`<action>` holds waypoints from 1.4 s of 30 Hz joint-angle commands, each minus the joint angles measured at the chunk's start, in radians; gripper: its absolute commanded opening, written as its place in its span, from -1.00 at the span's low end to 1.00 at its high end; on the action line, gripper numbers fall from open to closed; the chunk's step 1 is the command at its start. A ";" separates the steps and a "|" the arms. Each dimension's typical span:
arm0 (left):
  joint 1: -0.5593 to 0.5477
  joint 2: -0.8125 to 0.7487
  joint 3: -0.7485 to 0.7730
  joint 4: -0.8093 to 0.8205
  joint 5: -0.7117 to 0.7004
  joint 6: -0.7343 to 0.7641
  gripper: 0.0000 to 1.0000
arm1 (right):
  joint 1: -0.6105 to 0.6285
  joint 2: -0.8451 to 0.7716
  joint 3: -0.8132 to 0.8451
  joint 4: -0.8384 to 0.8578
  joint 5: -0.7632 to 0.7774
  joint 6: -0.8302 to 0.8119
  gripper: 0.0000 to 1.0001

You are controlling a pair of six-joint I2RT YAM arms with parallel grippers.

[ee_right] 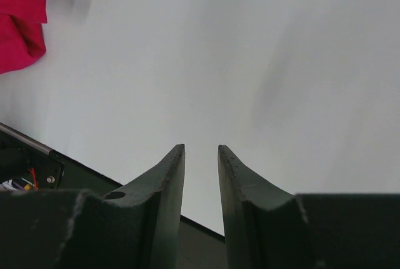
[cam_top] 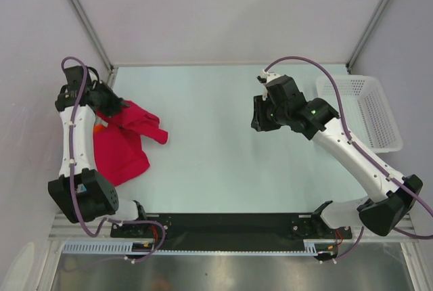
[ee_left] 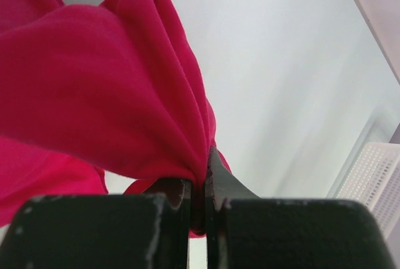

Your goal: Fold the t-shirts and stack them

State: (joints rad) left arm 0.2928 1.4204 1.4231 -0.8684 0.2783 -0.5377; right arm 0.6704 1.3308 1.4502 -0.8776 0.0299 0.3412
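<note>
The red t-shirt's loose end [cam_top: 160, 133] reaches over the open table, so my left gripper should carry on going toward the orange garment [cam_top: 99, 128] and let go of the red t-shirt there.
A crimson-red t-shirt [cam_top: 139, 120] hangs bunched from my left gripper [cam_top: 114, 109] at the table's left side, and its lower part trails onto the table. In the left wrist view the left gripper [ee_left: 204, 178] is shut on a fold of this red t-shirt [ee_left: 106, 94]. More red cloth [cam_top: 118, 154] lies flat just in front of it; I cannot tell whether it is the same shirt. A small bit of orange garment [cam_top: 99, 127] shows beside the left arm. My right gripper [cam_top: 261, 116] is open and empty above the table's middle right, also seen in the right wrist view [ee_right: 201, 150]. The red t-shirt [ee_right: 19, 25] shows at the far left of that view.
A white plastic mesh basket [cam_top: 365, 112] stands at the right edge of the table; it also shows in the left wrist view [ee_left: 375, 181]. The black base rail [cam_top: 230, 223] runs along the near edge. Grey walls enclose the table at the back and sides.
</note>
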 commanded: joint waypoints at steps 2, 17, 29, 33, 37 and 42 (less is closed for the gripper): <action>0.091 -0.121 0.010 -0.061 0.039 0.082 -1.00 | 0.003 0.004 0.047 0.005 0.011 -0.024 -0.33; 0.342 -0.320 -0.170 -0.139 0.134 0.165 -1.00 | 0.004 0.034 0.052 0.012 -0.019 -0.031 -0.33; 0.516 -0.459 -0.288 -0.127 0.082 0.059 -1.00 | 0.006 0.045 0.027 0.016 -0.064 -0.030 -0.34; 0.551 -0.468 -0.323 -0.118 0.075 0.039 -1.00 | 0.006 0.048 0.035 0.009 -0.065 -0.033 -0.34; 0.571 -0.468 -0.349 -0.104 0.064 0.028 -1.00 | 0.006 0.050 0.032 0.009 -0.068 -0.030 -0.34; 0.609 -0.480 -0.365 -0.110 0.009 0.015 -1.00 | 0.006 0.051 0.024 0.014 -0.071 -0.027 -0.35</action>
State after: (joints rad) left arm 0.8654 0.9707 1.0576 -1.0084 0.3363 -0.4938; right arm 0.6716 1.3823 1.4555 -0.8780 -0.0250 0.3206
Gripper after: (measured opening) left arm 0.057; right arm 0.332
